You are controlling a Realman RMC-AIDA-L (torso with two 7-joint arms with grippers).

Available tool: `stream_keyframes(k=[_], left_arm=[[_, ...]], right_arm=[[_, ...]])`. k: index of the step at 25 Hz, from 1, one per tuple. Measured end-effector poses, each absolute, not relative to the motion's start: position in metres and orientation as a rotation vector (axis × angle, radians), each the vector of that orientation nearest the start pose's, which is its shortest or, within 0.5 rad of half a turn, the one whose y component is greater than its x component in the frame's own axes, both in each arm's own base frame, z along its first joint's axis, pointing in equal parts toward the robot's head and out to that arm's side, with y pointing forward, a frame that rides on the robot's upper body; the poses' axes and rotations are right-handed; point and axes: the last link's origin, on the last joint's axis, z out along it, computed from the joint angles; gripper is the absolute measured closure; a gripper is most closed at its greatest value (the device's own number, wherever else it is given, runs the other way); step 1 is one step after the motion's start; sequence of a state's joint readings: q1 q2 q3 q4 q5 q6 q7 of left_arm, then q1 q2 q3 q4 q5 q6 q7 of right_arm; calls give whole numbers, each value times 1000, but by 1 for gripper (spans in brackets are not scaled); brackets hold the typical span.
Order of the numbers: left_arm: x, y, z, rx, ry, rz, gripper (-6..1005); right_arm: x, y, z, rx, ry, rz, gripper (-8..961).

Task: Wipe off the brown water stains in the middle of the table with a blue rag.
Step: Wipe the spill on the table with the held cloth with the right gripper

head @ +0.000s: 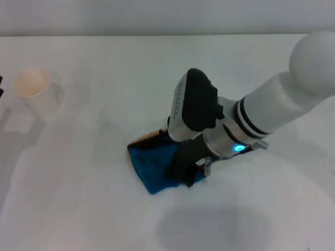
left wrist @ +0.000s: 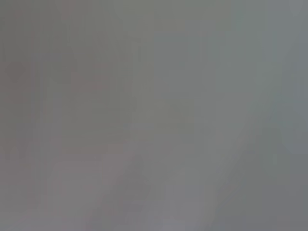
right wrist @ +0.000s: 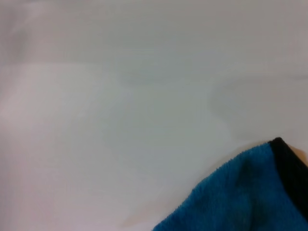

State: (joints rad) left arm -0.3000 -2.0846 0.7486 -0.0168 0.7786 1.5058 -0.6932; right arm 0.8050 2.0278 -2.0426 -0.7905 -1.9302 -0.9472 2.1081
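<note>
Next, I turn my right gripper back and sweep the rag over that brown strip point(head: 142, 137), toward the paper cup: brown water stains peek past the blue rag's far edge point(head: 148, 140).
The blue rag point(head: 152, 170) lies crumpled in the middle of the white table point(head: 104, 63). My right gripper point(head: 186, 170) comes in from the right and presses down on the rag's right part, its black fingers closed into the cloth. A thin sliver of the brown water stains point(head: 151, 137) peeks out at the rag's far edge; the rest is hidden under the rag and wrist. The right wrist view shows a corner of the blue rag point(right wrist: 240, 192) with black edging on bare white tabletop. My left gripper does not show; its wrist view is a blank grey.
A white paper cup point(head: 35, 91) with a tan inside stands at the far left of the table. My right arm's white forearm point(head: 282, 104) reaches across the right side above the tabletop.
</note>
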Motion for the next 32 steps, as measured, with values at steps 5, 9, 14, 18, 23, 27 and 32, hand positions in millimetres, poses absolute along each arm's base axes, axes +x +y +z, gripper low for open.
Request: stream_keyframes(k=[5, 9, 14, 18, 23, 27, 32], left_arm=[[-357, 258, 10, -1474, -818, -1111, 109], [-357, 258, 10, -1474, -817, -1112, 109], [-357, 258, 10, -1474, -816, -1112, 109], [-357, 258, 11, -1474, -815, -1111, 109], [-358, 258, 10, -1475, -817, -1110, 109], [-357, 258, 10, -1476, -816, -1111, 109], [-357, 258, 10, -1477, -816, -1111, 109]], right_arm=[[178, 354, -133, -2961, 319, -390, 910], [184, 369, -125, -2903, 347, -396, 910], [196, 388, -109, -2804, 362, -416, 910], [202, 396, -103, -2762, 399, -404, 911], [193, 391, -109, -2790, 403, -377, 912], [174, 376, -127, -2861, 375, -344, 912], [163, 366, -139, -2905, 367, -324, 913]])
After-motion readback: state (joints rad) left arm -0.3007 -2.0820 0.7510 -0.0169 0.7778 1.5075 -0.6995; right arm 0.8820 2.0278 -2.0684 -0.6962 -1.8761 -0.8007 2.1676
